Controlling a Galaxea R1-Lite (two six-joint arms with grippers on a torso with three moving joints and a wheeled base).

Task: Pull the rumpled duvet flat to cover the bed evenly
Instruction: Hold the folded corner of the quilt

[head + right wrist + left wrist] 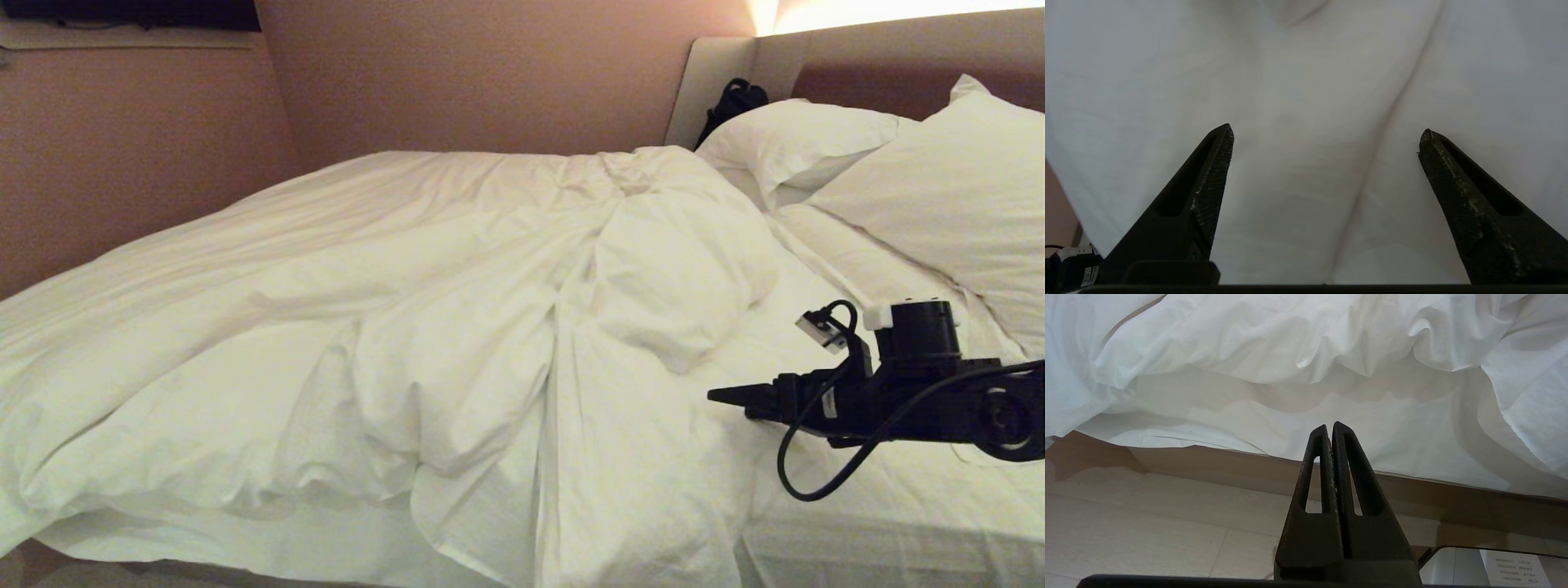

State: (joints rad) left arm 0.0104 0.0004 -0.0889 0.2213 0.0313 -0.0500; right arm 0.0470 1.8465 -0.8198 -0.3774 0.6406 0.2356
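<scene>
My right gripper's open fingers are on both sides of the crease (pixel 1383 131) in the duvet's near fold (pixel 673 423). I should continue to push forward until both fingers dent the cloth, then close them.
The white duvet (pixel 408 310) lies rumpled across the bed (pixel 882 506), bunched into a puffy fold near the pillows and hanging over the near edge. My right gripper (pixel 727 398) hovers level over the bare sheet at the right, its tips pointing at the duvet's near fold. In the right wrist view that gripper (pixel 1325 132) is open wide with only white cloth (pixel 1323 81) ahead and nothing between its fingers. My left gripper (pixel 1329 426) is shut and empty, held up beside the bed, above the floor and looking down on the bed's near edge.
Two plump white pillows (pixel 939 196) (pixel 800 135) lean on the padded headboard (pixel 898 73). A black bag (pixel 731 102) sits behind them by the wall. The bed's beige base (pixel 1208 465) and pale floor tiles (pixel 1147 526) show in the left wrist view.
</scene>
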